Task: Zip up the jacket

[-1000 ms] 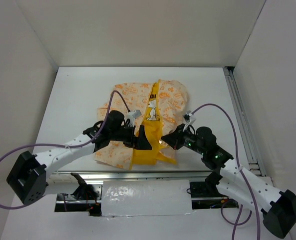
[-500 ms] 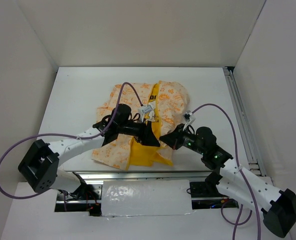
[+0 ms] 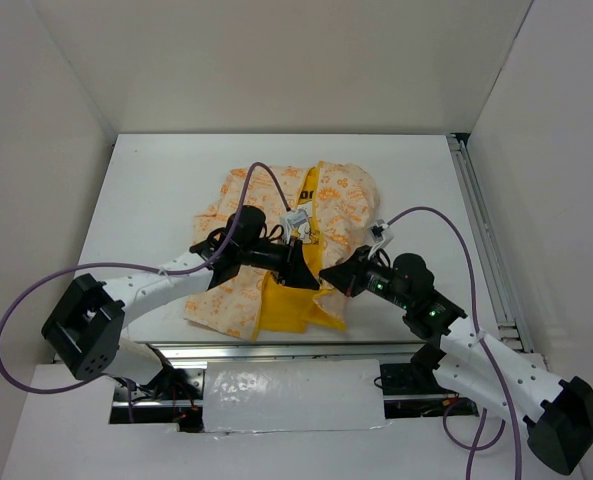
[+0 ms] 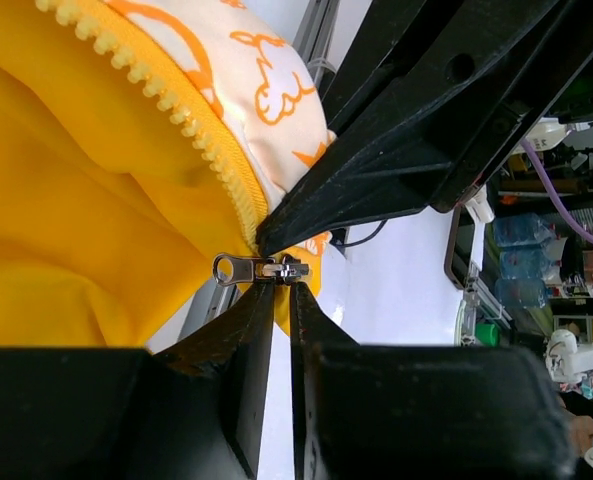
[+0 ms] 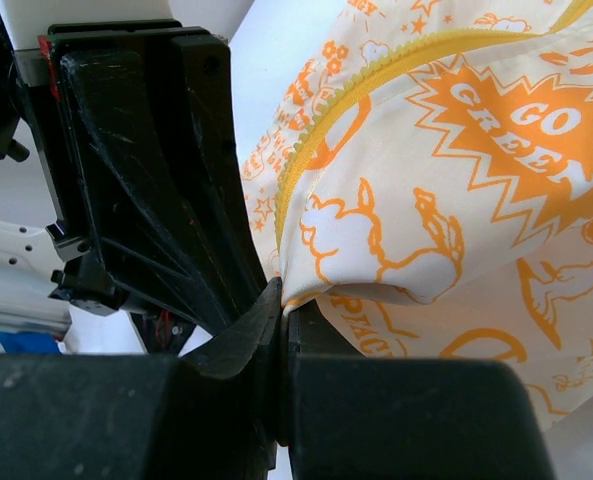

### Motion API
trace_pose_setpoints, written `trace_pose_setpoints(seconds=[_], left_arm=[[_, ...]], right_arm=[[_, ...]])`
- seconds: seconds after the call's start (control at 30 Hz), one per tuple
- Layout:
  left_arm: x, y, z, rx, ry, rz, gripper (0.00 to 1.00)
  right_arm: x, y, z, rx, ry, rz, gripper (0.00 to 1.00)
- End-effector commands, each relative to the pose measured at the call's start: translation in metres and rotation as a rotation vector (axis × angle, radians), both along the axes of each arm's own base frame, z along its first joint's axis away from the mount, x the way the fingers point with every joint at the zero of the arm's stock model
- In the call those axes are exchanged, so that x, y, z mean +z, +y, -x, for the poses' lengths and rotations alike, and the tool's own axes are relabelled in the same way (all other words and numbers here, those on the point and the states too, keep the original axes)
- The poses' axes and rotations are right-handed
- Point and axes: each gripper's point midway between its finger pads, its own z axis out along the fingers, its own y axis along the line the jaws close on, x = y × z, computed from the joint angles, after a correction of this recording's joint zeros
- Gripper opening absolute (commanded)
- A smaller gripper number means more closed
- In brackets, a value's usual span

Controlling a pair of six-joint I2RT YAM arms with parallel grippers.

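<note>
Folded fabric [image 5: 308, 293] above the slider is pinched in my right gripper, so my left gripper should hold the zipper's end [image 4: 290, 268] while my right gripper takes a new grip next to the slider.
The jacket [image 3: 341, 195] lies on the white table, cream with orange print, its front open on yellow lining [image 3: 286, 305]. My left gripper [image 3: 311, 272] is at the lower end of the opening. In the left wrist view its jaws [image 4: 281, 285] stand nearly together, pinching the small metal zipper slider [image 4: 266, 269] at the end of the yellow teeth [image 4: 166, 95]. My right gripper [image 3: 326, 283] meets it from the right. In the right wrist view that gripper [image 5: 284, 295] is shut on a fold of the printed fabric [image 5: 456, 200] at the jacket's bottom corner, beside the zipper strip [image 5: 311, 140].
The two grippers nearly touch, each filling part of the other's wrist view: the right one [image 4: 426, 130], the left one [image 5: 156, 180]. A foil-covered strip [image 3: 291, 395] lies along the near table edge. A metal rail [image 3: 486, 240] runs down the right side. White walls enclose the table.
My left gripper swung right to the jacket's lower opening and its jaws closed from wide apart to a narrow pinch at the slider. The right gripper kept its hold and barely moved.
</note>
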Motion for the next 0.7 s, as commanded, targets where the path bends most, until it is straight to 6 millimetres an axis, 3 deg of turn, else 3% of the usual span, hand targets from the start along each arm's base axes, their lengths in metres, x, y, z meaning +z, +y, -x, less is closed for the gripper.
trace_pose_setpoints(seconds=[0.0, 0.1, 0.17, 0.3, 0.57, 0.63, 0.67], left_arm=[[0.0308, -0.0139, 0.0026, -0.077, -0.096, 0.094, 0.24], [0.032, -0.0148, 0.0041, -0.094, -0.104, 0.099, 0.24], [0.0294, -0.0153, 0.0037, -0.089, -0.083, 0.083, 0.38], [0.0297, -0.0149, 0.0069, -0.103, -0.074, 0.091, 0.5], [0.0268, -0.02, 0.0023, -0.099, -0.051, 0.08, 0.51], [0.0247, -0.0208, 0.002, -0.098, -0.047, 0.077, 0.48], [0.025, -0.0206, 0.0025, -0.1, -0.048, 0.078, 0.42]], right_arm=[[0.0439, 0.0072, -0.0019, 0.013, -0.091, -0.099, 0.05], [0.0381, 0.0078, -0.0017, 0.008, -0.062, -0.085, 0.07], [0.0378, 0.0065, -0.0024, -0.007, -0.065, -0.1, 0.07], [0.0397, 0.0037, -0.0049, -0.04, -0.067, -0.11, 0.08], [0.0395, 0.0119, -0.0024, -0.019, -0.05, -0.121, 0.09], [0.0384, 0.0124, -0.0018, -0.019, -0.049, -0.122, 0.09], [0.0419, 0.011, -0.0024, -0.028, -0.054, -0.131, 0.09]])
